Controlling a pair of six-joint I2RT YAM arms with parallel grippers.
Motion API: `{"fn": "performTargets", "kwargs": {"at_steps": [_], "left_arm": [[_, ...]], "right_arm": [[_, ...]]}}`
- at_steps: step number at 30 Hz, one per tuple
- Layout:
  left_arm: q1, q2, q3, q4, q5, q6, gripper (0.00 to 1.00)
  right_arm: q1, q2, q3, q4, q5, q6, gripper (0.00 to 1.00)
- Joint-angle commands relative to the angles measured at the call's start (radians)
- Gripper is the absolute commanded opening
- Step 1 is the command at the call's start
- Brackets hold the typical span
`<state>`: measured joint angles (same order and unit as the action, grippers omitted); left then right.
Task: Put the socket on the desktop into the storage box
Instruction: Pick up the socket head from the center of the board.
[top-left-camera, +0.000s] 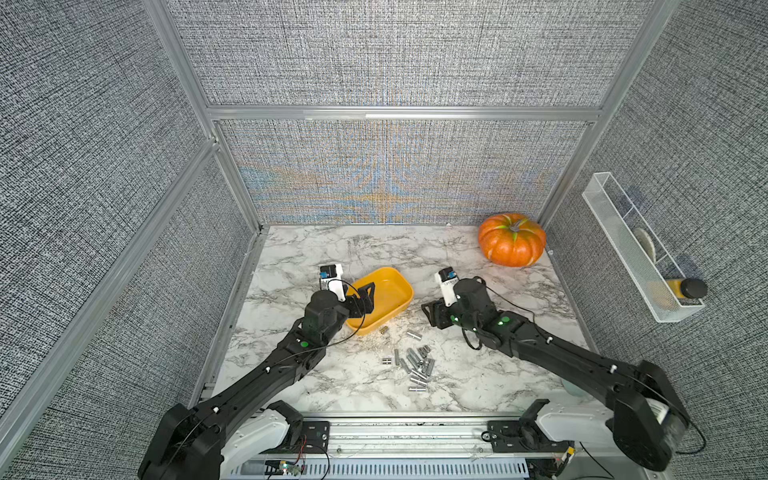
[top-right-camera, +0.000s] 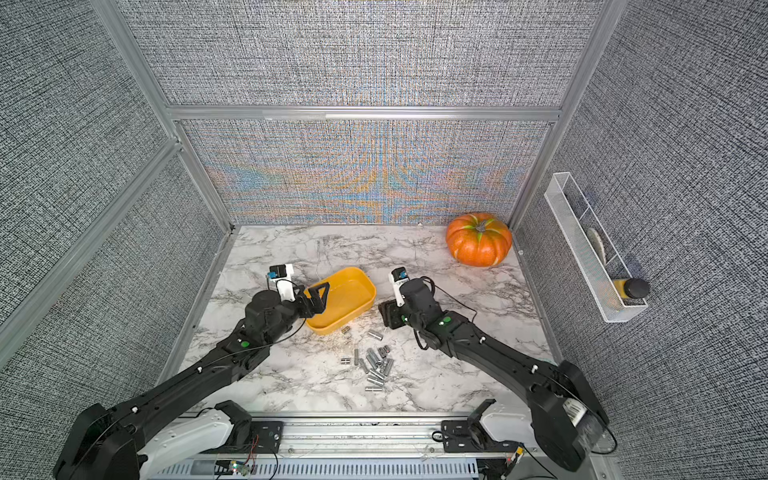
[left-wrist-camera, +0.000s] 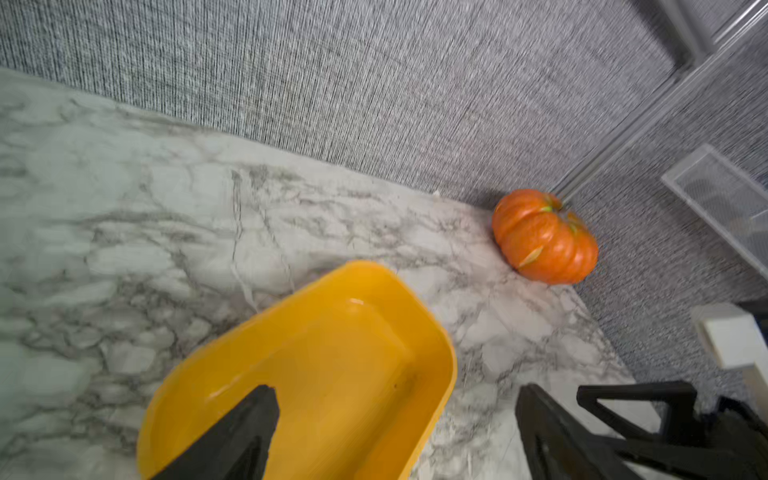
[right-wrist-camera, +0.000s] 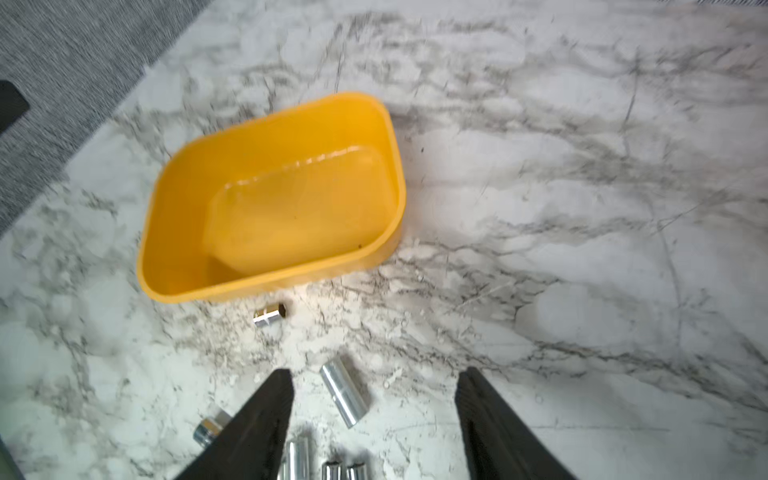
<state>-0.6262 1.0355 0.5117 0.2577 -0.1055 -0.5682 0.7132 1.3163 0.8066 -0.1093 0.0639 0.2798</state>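
Note:
My left gripper is hanging over the storage box's end, so it should back away from there while my right gripper takes the lone socket.
The yellow storage box stands on the marble desktop, nothing inside it. Several shiny metal sockets lie in a loose pile in front of it. A short socket rests beside the box's near wall. My left gripper is open over the box's left end, one finger above the inside and one beyond the rim. My right gripper hangs open, right of the box, above a lone socket lying on the desktop. Neither gripper holds anything.
An orange pumpkin sits in the far right corner. A white wire basket with a dark-capped bottle hangs on the right wall. Grey fabric walls close three sides, and an aluminium rail runs along the front.

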Motion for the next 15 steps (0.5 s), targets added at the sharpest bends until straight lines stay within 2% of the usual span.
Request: {"fn": "performTargets", "kwargs": {"at_steps": [1,6,11,15], "left_arm": [[-0.052,-0.023,-0.037,-0.045,-0.036,0.017,0.91],[-0.125,-0.009,-0.082,-0.042,0.022,0.058,0.89],[-0.140,0.053,-0.076,-0.068,0.047,0.067,0.86],[-0.147,0.071,-0.077,-0.069,0.053,0.056,0.86]], "right_arm": [[0.066,0.065,0.038,-0.037,0.079,-0.041,0.57],[0.108,0.217,0.079,-0.026,0.075,-0.060,0.47],[0.115,0.318,0.100,-0.014,0.041,-0.082,0.43],[0.118,0.343,0.100,-0.004,0.022,-0.092,0.42]]}}
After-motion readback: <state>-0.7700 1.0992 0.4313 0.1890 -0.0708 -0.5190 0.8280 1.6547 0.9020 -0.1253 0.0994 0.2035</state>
